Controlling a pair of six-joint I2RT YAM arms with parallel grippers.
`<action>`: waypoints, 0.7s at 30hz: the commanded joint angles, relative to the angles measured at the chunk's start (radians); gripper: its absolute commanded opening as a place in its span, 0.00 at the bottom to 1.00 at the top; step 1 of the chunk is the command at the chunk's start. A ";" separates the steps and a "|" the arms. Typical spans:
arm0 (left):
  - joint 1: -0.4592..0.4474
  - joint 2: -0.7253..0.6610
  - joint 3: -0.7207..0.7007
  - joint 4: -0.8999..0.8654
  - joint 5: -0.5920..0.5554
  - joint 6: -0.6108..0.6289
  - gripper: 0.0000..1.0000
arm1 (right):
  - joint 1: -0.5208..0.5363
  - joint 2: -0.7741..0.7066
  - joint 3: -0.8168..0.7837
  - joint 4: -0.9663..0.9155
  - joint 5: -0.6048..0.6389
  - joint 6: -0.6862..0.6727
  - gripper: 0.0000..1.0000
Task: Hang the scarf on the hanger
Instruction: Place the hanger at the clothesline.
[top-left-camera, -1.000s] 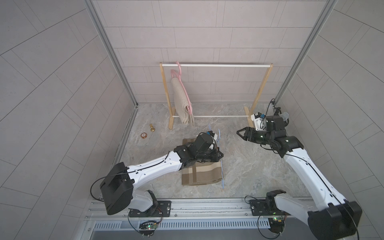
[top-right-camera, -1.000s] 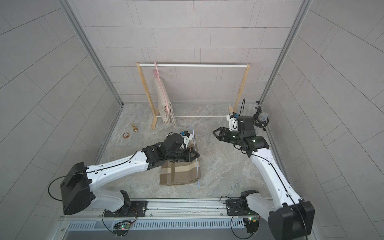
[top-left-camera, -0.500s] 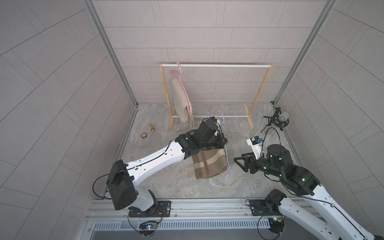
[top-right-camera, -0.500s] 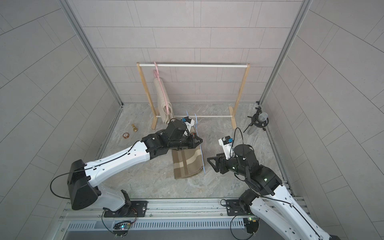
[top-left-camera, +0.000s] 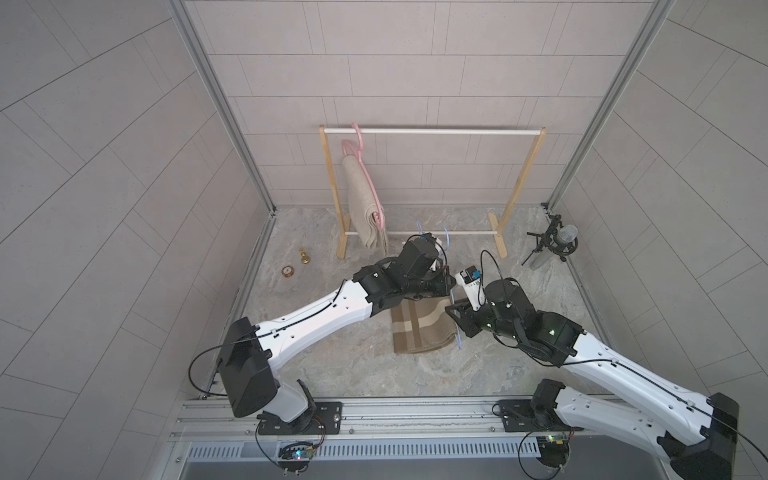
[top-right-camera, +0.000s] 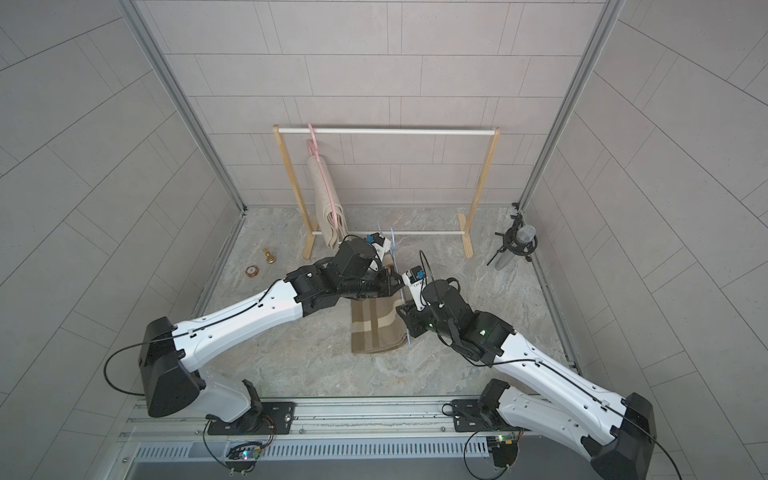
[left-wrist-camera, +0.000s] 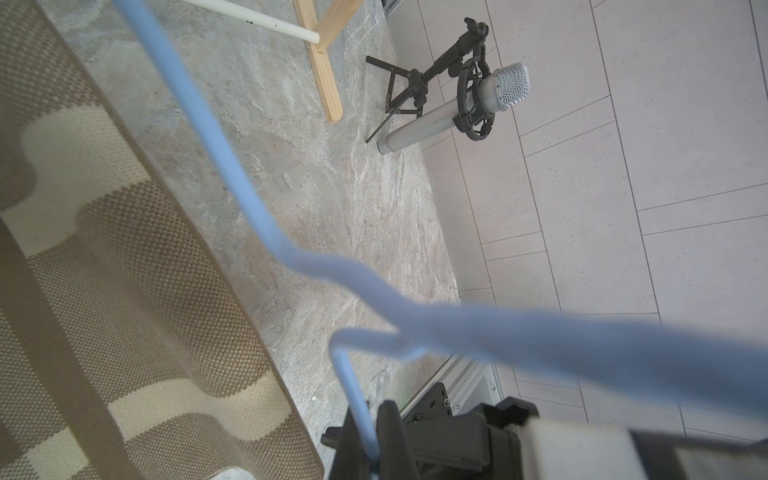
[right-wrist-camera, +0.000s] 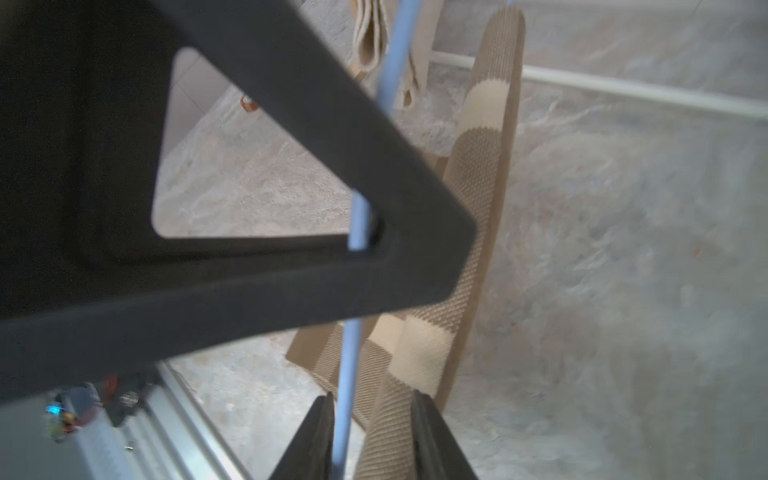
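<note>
My left gripper should open and back away from the light-blue hanger (top-left-camera: 452, 296), which my right gripper still needs to close on, before my right gripper carries it to the white rail (top-left-camera: 472, 131).
A brown and cream plaid scarf (top-left-camera: 419, 328) (top-right-camera: 376, 328) hangs folded over a thin light-blue hanger (left-wrist-camera: 232, 174). My left gripper (top-left-camera: 448, 286) (left-wrist-camera: 370, 440) is shut on the hanger's thin bar and holds it above the floor. My right gripper (top-left-camera: 453, 311) (right-wrist-camera: 370, 415) sits just below it. Its jaws stand close on either side of a scarf fold (right-wrist-camera: 478, 208) and the blue bar (right-wrist-camera: 351, 374). The bar lies against one finger and the cloth against the other. The black triangular finger (right-wrist-camera: 332, 145) filling the right wrist view belongs to my left gripper.
A wooden rack with a white rail (top-left-camera: 432, 131) stands at the back. A pink hanger with a beige scarf (top-left-camera: 363, 199) hangs at its left end. A microphone on a small stand (top-left-camera: 557, 245) is at the back right. A small brass object and a round red-brown and white one lie at the left.
My left gripper has lifted the hanger and scarf off the floor and shifted right. My right arm swung in from the right and its jaws narrowed around the scarf and bar.
</note>
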 joint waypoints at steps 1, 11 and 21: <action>0.003 0.004 0.042 0.005 -0.011 0.027 0.00 | 0.004 -0.010 0.029 0.017 0.083 -0.006 0.11; 0.016 -0.019 0.087 -0.042 -0.022 0.145 0.18 | -0.029 -0.102 0.072 -0.099 0.186 -0.008 0.00; 0.016 -0.210 0.024 -0.083 -0.107 0.309 0.41 | -0.195 -0.105 0.224 -0.196 0.055 -0.104 0.00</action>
